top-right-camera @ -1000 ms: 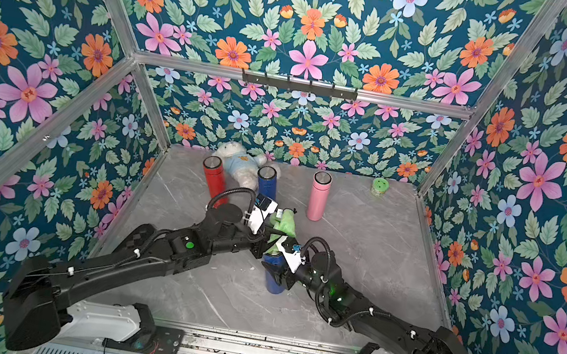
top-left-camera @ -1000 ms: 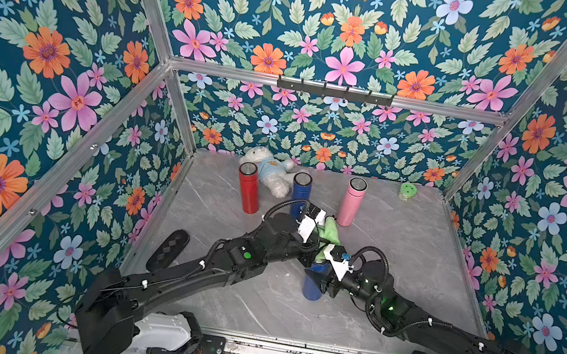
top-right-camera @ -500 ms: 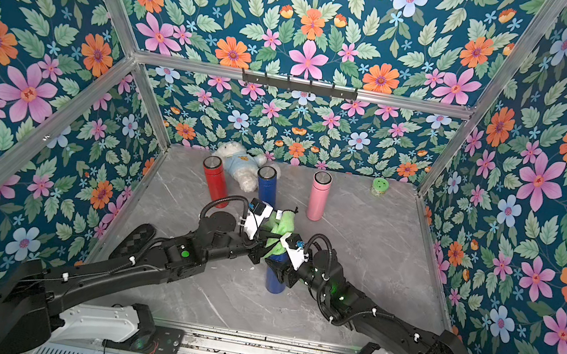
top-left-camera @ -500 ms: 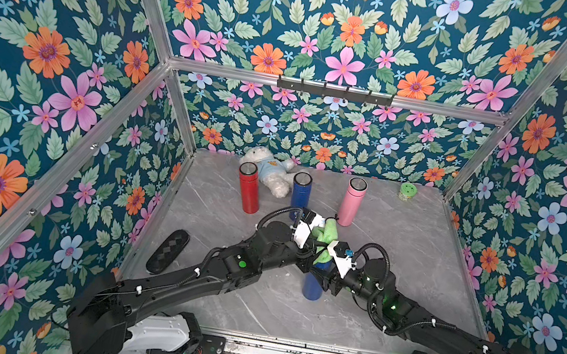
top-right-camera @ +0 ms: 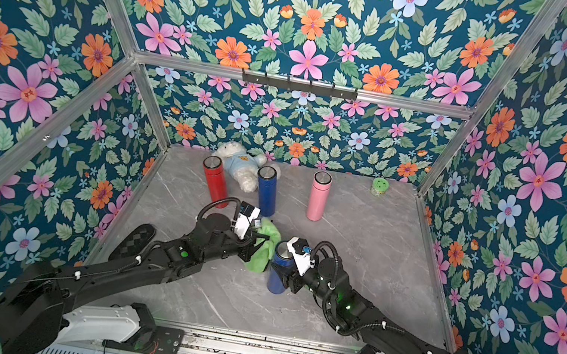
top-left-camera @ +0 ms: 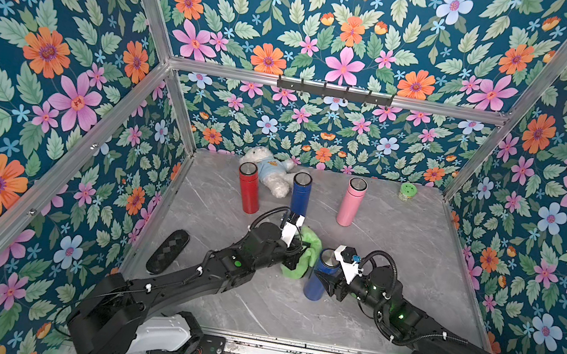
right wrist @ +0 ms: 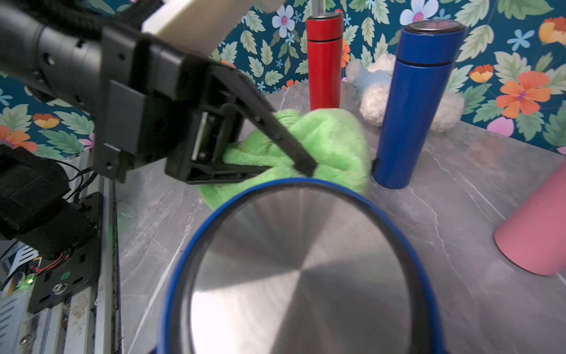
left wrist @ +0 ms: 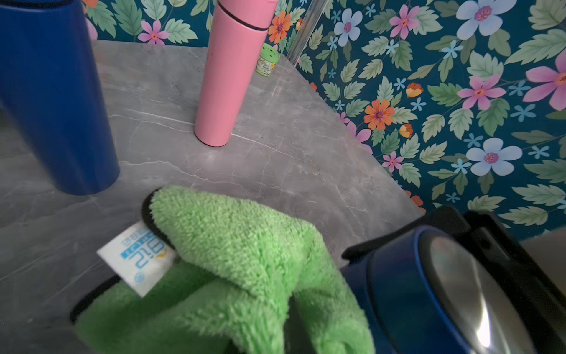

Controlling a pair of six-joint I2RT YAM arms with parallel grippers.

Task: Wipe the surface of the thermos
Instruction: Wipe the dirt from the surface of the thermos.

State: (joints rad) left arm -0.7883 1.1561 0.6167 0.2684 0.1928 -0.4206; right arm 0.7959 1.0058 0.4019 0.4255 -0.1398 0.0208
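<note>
The blue thermos's base is flat on the table and hidden from the cloth, so the robot's right gripper should pick up the thermos and tip its base toward the cloth.
A blue thermos with a steel lid stands upright on the grey table, near the front middle. My right gripper is shut on its body from the right; one of its fingers shows behind the thermos. My left gripper is shut on a fluffy green cloth, its fingers pinching the folds. The cloth hangs against the thermos's left side just below the lid. In the left wrist view the cloth hides the left jaws.
Along the back stand a red thermos, a second blue thermos and a pink thermos, with a white plush toy behind them. A small green jar sits back right. A black oblong object lies by the left wall.
The left gripper has carried the green cloth off the top of the thermos, down and to the left along its side, uncovering the steel lid. The right gripper and thermos have stayed put.
</note>
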